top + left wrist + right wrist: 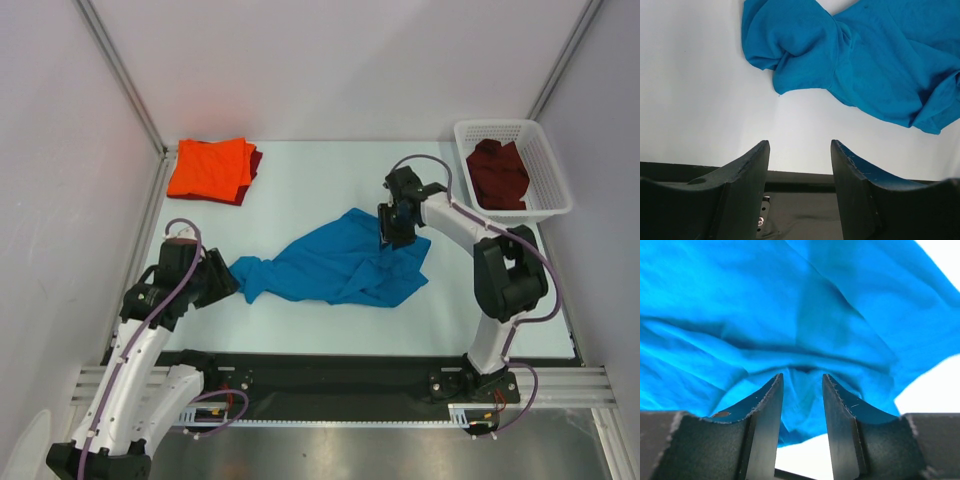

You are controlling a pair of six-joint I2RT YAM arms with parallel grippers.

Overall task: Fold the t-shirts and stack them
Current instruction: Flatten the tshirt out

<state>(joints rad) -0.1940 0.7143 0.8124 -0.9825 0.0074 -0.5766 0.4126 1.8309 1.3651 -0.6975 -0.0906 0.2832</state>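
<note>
Next, I pinch the fold where the blue t-shirt lies bunched (pixel 381 265) below my right gripper, then pull it tight against my left gripper at the t-shirt's twisted end (pixel 246 276).
A bright blue t-shirt (pixel 340 265) lies crumpled in the middle of the table. My right gripper (pixel 390 238) is down on its far right part. In the right wrist view its jaws (pixel 802 380) stand partly open, with a bunched fold of the blue cloth (pixel 790 300) between the tips. My left gripper (pixel 228 280) is open and empty, just off the shirt's twisted left end (pixel 790 50), not touching it. A folded orange t-shirt (pixel 208 168) lies on a folded dark maroon one (pixel 254 165) at the far left. Another maroon shirt (pixel 497 172) lies in the basket.
A white lattice basket (pixel 555 170) stands at the far right corner. Grey walls and metal posts close in the table on the left, back and right. A black strip (pixel 800 177) runs along the near edge by the arm bases.
</note>
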